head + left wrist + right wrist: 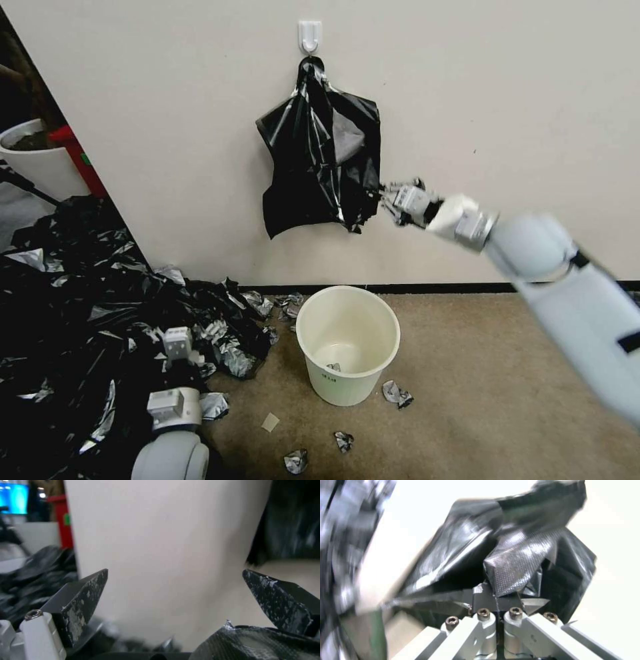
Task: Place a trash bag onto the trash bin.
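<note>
The trash bag's black plastic point(360, 192) hangs in limp creases point(323, 152). I expect its far side to sag inside when I pull the bag's near edge over the bin's rim.
A sheaf of glossy black bags point(320, 160) hangs by its knotted top from a wall hook point(310, 35). My right gripper point(385, 200) reaches to its lower right corner and is shut on the edge of one trash bag point(368, 200). In the right wrist view the fingers point(486, 600) pinch a silvery fold of that bag point(516, 565). The cream-white trash bin point(347, 390) stands upright on the carpet below the bags, with a small scrap inside. My left gripper point(179, 333) hangs low at the left over black sheeting, open point(175, 571), holding nothing.
A big heap of black plastic sheeting point(67, 320) covers the floor at the left. Behind it are a white pot with soil point(33, 167) and a red object point(77, 157). Crumpled scraps point(397, 393) lie on the carpet around the bin. The wall is close behind.
</note>
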Motion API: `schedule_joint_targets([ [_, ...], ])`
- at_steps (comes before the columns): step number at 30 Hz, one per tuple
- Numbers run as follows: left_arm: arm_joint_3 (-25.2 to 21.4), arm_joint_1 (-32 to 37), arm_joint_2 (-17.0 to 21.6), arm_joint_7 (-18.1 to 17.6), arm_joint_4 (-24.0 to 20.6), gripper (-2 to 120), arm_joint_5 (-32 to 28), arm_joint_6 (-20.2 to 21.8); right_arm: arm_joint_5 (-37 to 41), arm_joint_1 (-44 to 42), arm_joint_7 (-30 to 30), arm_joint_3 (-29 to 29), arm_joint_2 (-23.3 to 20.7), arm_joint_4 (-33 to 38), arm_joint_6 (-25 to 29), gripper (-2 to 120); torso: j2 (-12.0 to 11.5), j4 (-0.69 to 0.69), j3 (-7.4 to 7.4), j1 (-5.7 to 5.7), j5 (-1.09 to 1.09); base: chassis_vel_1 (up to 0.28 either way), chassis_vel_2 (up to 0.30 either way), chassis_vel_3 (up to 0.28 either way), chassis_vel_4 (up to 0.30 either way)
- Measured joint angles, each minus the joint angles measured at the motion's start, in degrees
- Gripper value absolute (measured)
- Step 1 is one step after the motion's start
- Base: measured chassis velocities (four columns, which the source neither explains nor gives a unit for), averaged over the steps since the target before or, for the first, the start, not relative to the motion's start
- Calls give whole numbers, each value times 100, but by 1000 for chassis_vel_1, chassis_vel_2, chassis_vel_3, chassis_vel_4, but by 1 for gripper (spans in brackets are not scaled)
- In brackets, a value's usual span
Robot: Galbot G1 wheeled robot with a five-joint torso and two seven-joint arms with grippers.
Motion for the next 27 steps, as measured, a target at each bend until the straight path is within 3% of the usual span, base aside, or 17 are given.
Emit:
schedule_joint_targets([
  [4, 104, -278, 444, 226, -69, 100, -457, -205, 858, -365, 531, -2, 249, 282, 48, 0, 0, 2, 0, 0, -1, 0, 0, 0, 0],
  [6, 200, -694, 1126, 641, -70, 100, -949, -507, 1506, -517, 661, -12, 484, 358, 356, 0, 0, 0, 0, 0, -3, 0, 0, 0, 0],
  [7, 275, -1006, 1683, 886, -71, 100, -1397, -578, 1864, -530, 669, -15, 644, 361, 588, 0, 0, 0, 0, 0, -2, 0, 0, 0, 0],
  [8, 275, -1006, 1683, 886, -71, 100, -1397, -578, 1864, -530, 669, -15, 644, 361, 588, 0, 0, 0, 0, 0, -2, 0, 0, 0, 0],
  [9, 342, -1257, 2109, 1027, -83, 100, -1745, -561, 2047, -527, 667, -14, 728, 361, 710, 0, 0, 1, 1, 0, -3, 0, 0, 0, 0],
  [12, 753, -2242, 3328, 1408, -30, 100, -2508, -165, 2450, -475, 477, 1, 971, 342, 1018, 0, 0, 2, 1, 0, -2, 0, 0, 0, 0],
  [13, 753, -2242, 3328, 1408, -30, 100, -2508, -165, 2450, -475, 477, 1, 971, 342, 1018, 0, 0, 2, 1, 0, -2, 0, 0, 0, 0],
  [16, 1878, -3982, 4276, 1567, 165, 100, -3097, 520, 2565, -434, 231, 8, 1155, 291, 1150, 0, 0, -1, 1, 0, 0, 0, 0, 0, 0],
  [17, 1878, -3982, 4276, 1567, 165, 100, -3097, 520, 2565, -434, 231, 8, 1155, 291, 1150, 0, 0, -1, 1, 0, 0, 0, 0, 0, 0],
  [19, 2871, -5323, 4604, 1616, 261, 100, -3511, 1070, 2519, -427, 146, 6, 1245, 225, 1160, 0, 0, -1, 2, 0, -3, 0, 0, 0, 0],
  [20, 2871, -5323, 4604, 1616, 261, 100, -3511, 1070, 2519, -427, 146, 6, 1245, 225, 1160, 0, 0, -1, 2, 0, -3, 0, 0, 0, 0],
  [23, 4089, -7370, 4678, 2278, 573, 100, -3917, 1824, 2340, -368, 47, -9, 1430, 76, 1155, 0, 0, -1, 1, 0, 2, 0, 0, 0, 0],
  [24, 4089, -7370, 4678, 2278, 573, 100, -3917, 1824, 2340, -368, 47, -9, 1430, 76, 1155, 0, 0, -1, 1, 0, 2, 0, 0, 0, 0],
  [27, 4808, -8576, 4465, 2893, 993, 100, -3929, 2301, 2184, -296, -41, -25, 1583, -23, 1130, 0, 0, -1, 1, 1, 3, 0, 0, 0, 0],
])
